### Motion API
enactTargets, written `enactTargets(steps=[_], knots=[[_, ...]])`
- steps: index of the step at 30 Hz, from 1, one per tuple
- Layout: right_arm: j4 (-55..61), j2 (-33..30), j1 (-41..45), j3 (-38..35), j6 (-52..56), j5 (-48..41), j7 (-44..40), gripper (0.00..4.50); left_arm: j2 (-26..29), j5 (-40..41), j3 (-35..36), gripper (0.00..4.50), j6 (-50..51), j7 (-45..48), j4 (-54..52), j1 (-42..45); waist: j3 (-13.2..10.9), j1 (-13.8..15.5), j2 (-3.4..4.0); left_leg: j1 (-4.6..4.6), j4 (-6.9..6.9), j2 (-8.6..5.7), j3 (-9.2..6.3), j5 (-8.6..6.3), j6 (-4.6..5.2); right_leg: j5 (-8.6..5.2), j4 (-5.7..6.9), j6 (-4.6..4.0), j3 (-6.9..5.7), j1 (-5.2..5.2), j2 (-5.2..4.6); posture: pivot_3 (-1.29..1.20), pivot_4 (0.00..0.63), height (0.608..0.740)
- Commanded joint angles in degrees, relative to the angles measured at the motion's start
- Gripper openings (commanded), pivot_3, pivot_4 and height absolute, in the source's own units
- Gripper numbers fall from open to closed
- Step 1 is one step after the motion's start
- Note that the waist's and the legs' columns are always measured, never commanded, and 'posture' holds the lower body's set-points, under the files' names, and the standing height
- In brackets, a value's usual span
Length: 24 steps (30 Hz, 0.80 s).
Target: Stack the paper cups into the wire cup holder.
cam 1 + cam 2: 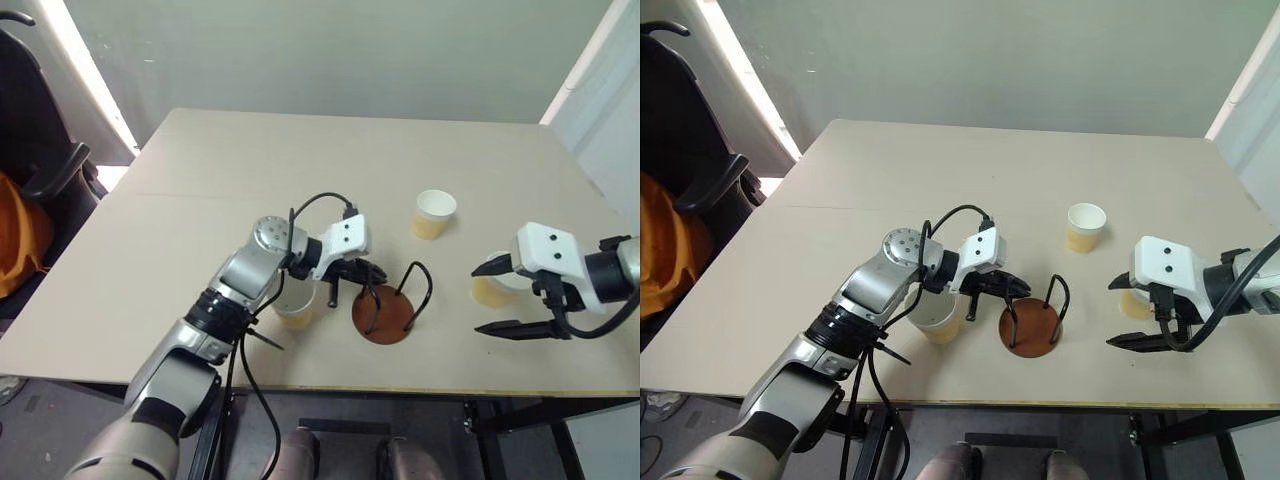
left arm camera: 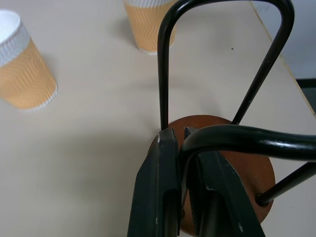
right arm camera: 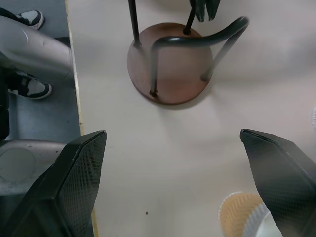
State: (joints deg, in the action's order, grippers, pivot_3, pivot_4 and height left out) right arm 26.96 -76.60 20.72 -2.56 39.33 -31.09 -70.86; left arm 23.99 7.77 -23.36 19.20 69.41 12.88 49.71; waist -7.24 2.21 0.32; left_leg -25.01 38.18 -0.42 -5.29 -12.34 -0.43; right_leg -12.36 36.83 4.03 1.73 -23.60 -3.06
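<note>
The paper cup [image 1: 492, 291] by my right gripper will come to rest upright between the wire loops [image 1: 394, 298] when I lower it, because the loops stand far apart.
The wire cup holder [image 1: 388, 322], a reddish-brown disc with black wire loops, stands near the table's front edge. My left gripper [image 1: 376, 273] is shut on one of its wire loops [image 2: 170, 59], the wire running between the fingers. One paper cup [image 1: 296, 306] stands upright just left of the holder, under my left wrist. A second cup [image 1: 433, 214] stands behind and to the right of the holder. A third cup [image 1: 491, 291] sits at the right, partly behind my right gripper [image 1: 480, 300], which hangs open above the table beside it, holding nothing.
The beige table [image 1: 200, 230] ends at its front edge [image 1: 400, 388] just below the holder. A dark chair with an orange item [image 1: 20, 235] stands off the table's left side. A pale wall lies beyond the far edge.
</note>
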Motion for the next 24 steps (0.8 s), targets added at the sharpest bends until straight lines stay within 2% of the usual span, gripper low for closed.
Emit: enactTargets(steps=[1,6,8,11,17,24], knots=[[0.39,-0.91,0.78,-2.32,-0.05,0.25,-0.50,4.50,0.47,-0.60,-0.82,0.82,2.21,1.86,-2.06,0.66,0.00,-0.01,0.00,0.01,0.00,0.00,0.00,0.00,0.00,0.00,0.00,0.00,0.00,0.01,0.00,0.00,0.150,0.740],[-1.33,-0.66,1.59,-1.55,-1.17,0.97,-1.35,4.50,2.63,-1.59,-0.44,2.53,1.76,3.00,-4.22,1.33,0.00,-0.02,0.00,-0.01,0.00,0.00,0.00,0.00,0.00,0.00,0.00,0.00,0.00,-0.02,0.01,0.00,0.150,0.740],[-2.39,-0.33,2.06,-0.97,-1.84,1.61,-1.81,4.50,2.36,-1.98,0.24,3.36,1.33,1.59,-3.41,1.91,0.00,0.00,0.00,-0.02,0.00,0.00,0.00,-0.01,0.01,0.00,0.00,0.00,0.00,-0.02,0.00,0.00,0.150,0.740],[-4.96,-0.15,3.16,0.27,-3.37,3.44,-2.67,4.50,3.02,-3.75,1.92,4.32,-3.75,-0.84,-1.38,3.21,0.00,0.01,0.00,-0.03,0.01,0.00,0.00,-0.01,0.02,0.00,-0.01,0.00,0.00,-0.02,-0.02,0.00,0.150,0.740],[-11.99,-1.73,3.93,3.12,-7.92,9.85,-5.25,4.50,6.82,-3.07,5.79,4.32,-6.55,0.13,-1.16,7.03,0.00,-0.03,0.00,-0.02,0.00,0.01,-0.01,-0.26,0.44,0.00,0.01,0.00,0.00,-0.05,-0.01,0.00,0.150,0.740],[-19.60,-0.10,7.59,7.92,-11.69,18.48,-5.26,4.50,18.30,3.49,12.19,4.32,-4.46,9.26,-8.75,3.25,-0.01,-0.55,0.01,-0.04,-0.06,0.03,0.01,-0.27,0.45,-0.02,-0.01,-0.03,0.03,-0.15,0.01,0.00,0.150,0.740]])
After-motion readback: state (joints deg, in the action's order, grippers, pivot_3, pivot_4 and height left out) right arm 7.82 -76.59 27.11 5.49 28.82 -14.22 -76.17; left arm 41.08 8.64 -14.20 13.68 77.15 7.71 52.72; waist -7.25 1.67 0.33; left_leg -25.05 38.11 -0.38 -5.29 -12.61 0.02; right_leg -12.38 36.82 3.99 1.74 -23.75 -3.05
